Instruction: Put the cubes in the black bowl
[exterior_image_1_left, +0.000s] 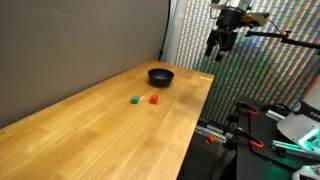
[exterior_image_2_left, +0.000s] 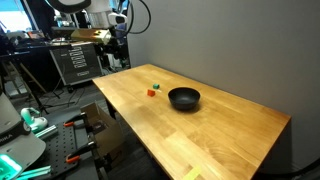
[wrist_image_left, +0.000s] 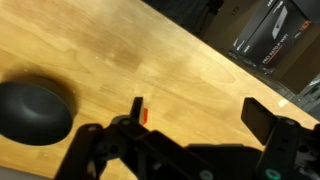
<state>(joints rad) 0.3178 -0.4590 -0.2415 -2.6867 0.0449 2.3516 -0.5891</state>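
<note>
The robot's open gripper should keep moving closer until its fingers are on either side of the red cube (exterior_image_2_left: 151, 92), since the red cube lies clear (exterior_image_1_left: 154, 99) of the black bowl and green cube.
The black bowl (exterior_image_1_left: 160, 76) sits on the wooden table (exterior_image_1_left: 100, 130) toward its far end. The green cube (exterior_image_1_left: 135, 100) and the red cube (exterior_image_1_left: 153, 99) lie close together on the table, a little in front of the bowl. All three also show in the other exterior view: bowl (exterior_image_2_left: 184, 98), green cube (exterior_image_2_left: 155, 86), red cube (exterior_image_2_left: 151, 93). My gripper (exterior_image_1_left: 216, 50) hangs high above and beyond the table edge, open and empty. In the wrist view the gripper (wrist_image_left: 200, 115) is open. The bowl (wrist_image_left: 33, 110) is at the left there. The red cube (wrist_image_left: 144, 116) peeks out beside one finger. The green cube is hidden there.
A dark panel wall (exterior_image_1_left: 80, 40) runs along one long side of the table. Off the other long edge stand equipment, cables and a cabinet (exterior_image_2_left: 75, 62). A rack of gear (exterior_image_1_left: 270, 130) sits below the table edge.
</note>
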